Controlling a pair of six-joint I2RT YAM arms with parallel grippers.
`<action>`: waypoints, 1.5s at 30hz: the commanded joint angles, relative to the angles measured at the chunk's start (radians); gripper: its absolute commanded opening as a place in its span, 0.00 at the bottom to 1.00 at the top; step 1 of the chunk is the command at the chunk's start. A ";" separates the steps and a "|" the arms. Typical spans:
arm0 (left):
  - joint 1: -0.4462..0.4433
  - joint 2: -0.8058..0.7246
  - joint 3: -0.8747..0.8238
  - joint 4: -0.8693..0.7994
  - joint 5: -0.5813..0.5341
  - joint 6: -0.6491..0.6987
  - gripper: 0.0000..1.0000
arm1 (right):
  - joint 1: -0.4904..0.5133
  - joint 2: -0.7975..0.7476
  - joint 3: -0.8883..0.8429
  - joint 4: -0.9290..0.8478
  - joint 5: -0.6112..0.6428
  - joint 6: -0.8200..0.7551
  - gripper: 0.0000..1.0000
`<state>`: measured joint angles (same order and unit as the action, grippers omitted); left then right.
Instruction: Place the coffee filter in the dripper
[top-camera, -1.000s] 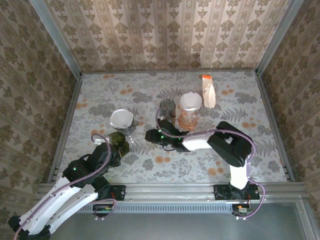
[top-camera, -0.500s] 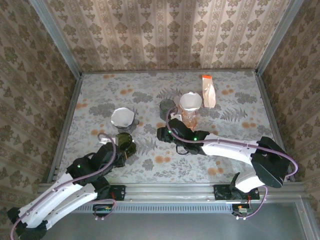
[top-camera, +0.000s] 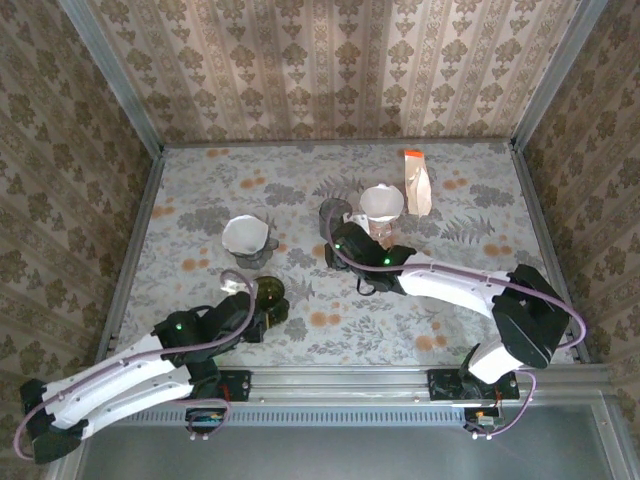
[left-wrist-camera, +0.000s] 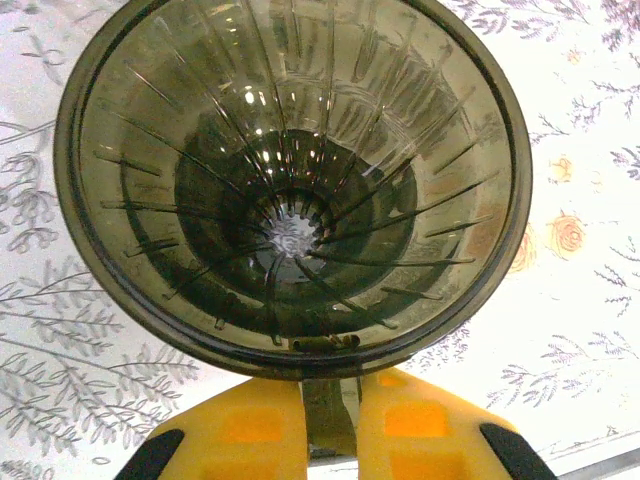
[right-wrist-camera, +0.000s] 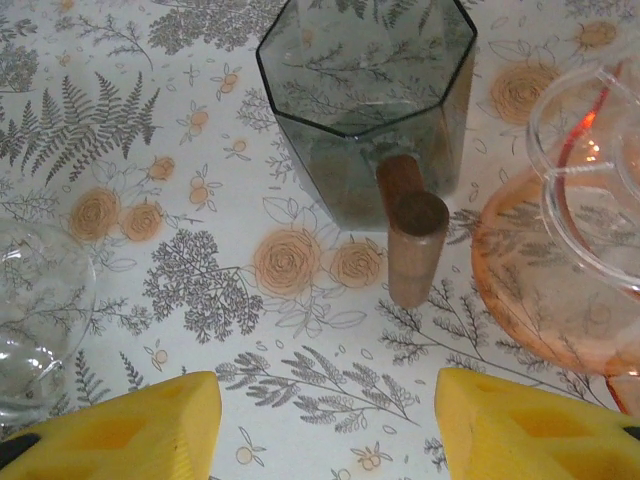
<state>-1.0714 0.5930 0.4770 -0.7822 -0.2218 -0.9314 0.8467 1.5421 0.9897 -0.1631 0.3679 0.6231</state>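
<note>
The smoky glass's wooden handle (right-wrist-camera: 418, 216) points at my right gripper's open fingers, so I keep going forward until the fingers are on both sides of the handle (right-wrist-camera: 411, 256), then close them.
My left gripper (left-wrist-camera: 331, 405) is shut on the rim tab of a dark green ribbed dripper (left-wrist-camera: 290, 180), whose cone is empty inside. From above, the dripper (top-camera: 271, 297) is near the table's front left, at the tip of the left gripper (top-camera: 254, 310). A white coffee filter (top-camera: 244, 236) sits in a clear glass holder behind it. Another white filter (top-camera: 381, 202) rests in a clear dripper on a pink carafe at the centre back. My right gripper (right-wrist-camera: 327, 392) is open over bare tablecloth, just short of a smoky octagonal glass (right-wrist-camera: 365, 95) with a wooden handle (right-wrist-camera: 414, 245).
The pink glass carafe (right-wrist-camera: 555, 270) stands right of the right gripper, and a clear glass (right-wrist-camera: 35, 300) to its left. A bag (top-camera: 417, 183) with an orange top lies at the back right. Papered walls close off three sides of the table.
The left arm carried the green dripper rightward and nearer the front edge. The right arm stretched out toward the back, and its gripper opened wider near the octagonal glass.
</note>
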 joint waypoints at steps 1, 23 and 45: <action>-0.032 0.038 -0.004 0.095 0.001 0.018 0.00 | -0.009 0.030 0.036 -0.026 0.035 -0.026 0.60; -0.057 0.154 -0.032 0.195 0.026 0.052 0.15 | -0.032 0.078 0.100 -0.087 0.058 -0.005 0.60; -0.056 0.179 -0.017 0.175 0.014 0.059 0.15 | -0.077 0.285 0.217 -0.069 0.073 -0.062 0.59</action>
<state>-1.1191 0.7601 0.4538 -0.5629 -0.2134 -0.8886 0.7765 1.7977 1.1782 -0.2394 0.4442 0.5976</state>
